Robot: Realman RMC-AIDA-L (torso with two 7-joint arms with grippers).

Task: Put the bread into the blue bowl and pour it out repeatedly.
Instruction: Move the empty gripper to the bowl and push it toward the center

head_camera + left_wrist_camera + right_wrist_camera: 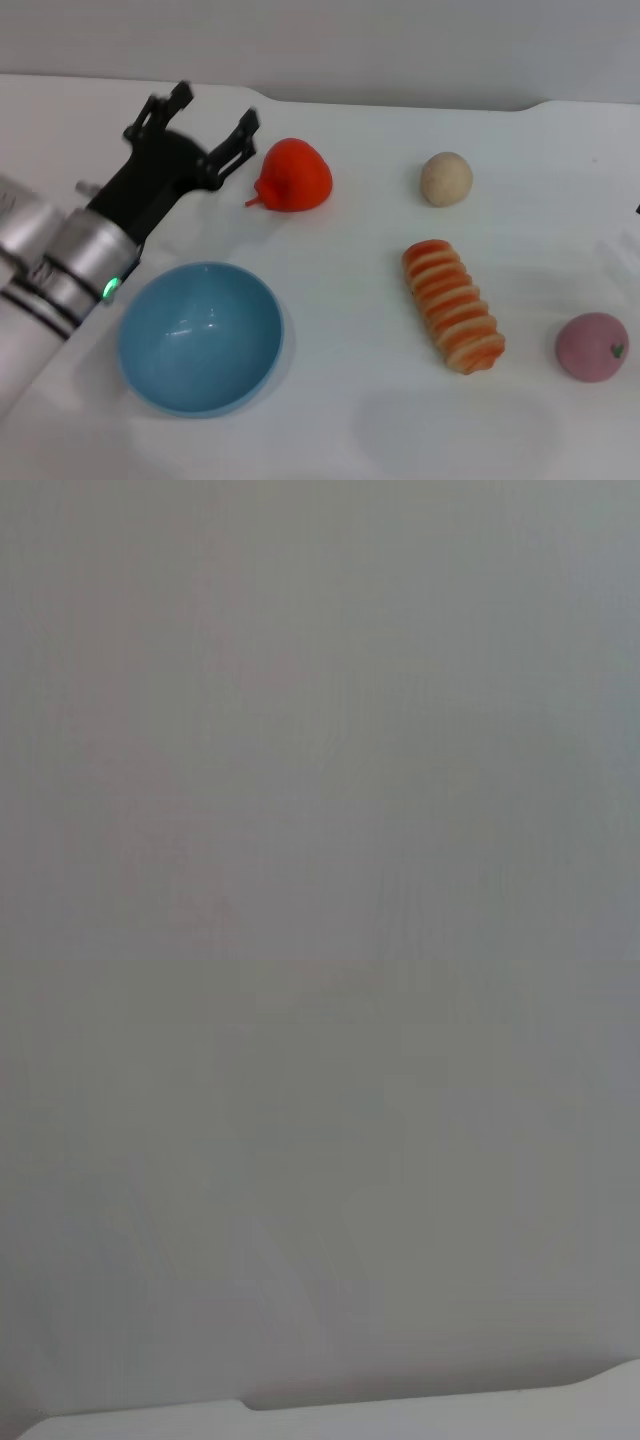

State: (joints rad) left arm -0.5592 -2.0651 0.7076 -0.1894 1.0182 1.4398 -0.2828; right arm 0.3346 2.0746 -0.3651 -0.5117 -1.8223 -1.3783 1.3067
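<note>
Next, I swing my left gripper back, since it points past the blue bowl beside the red toy fruit point(295, 176), and grab the bowl's rim point(123, 325) farthest from the bread.
The bread point(453, 305), a ridged loaf with orange and cream stripes, lies on the white table right of centre. The blue bowl point(200, 337) stands upright and empty at the front left. My left gripper point(212, 112) is open above the table behind the bowl, just left of a red toy fruit, with nothing between its fingers. The bread lies well to its right. My right gripper is out of the head view. The left wrist view shows only a blank grey surface; the right one also shows a white edge along the bottom.
A red toy fruit point(293, 176) sits behind the bowl. A small beige ball point(445, 179) lies behind the bread. A pink round fruit point(592, 346) rests at the right edge. The table's far edge point(430, 1400) shows in the right wrist view.
</note>
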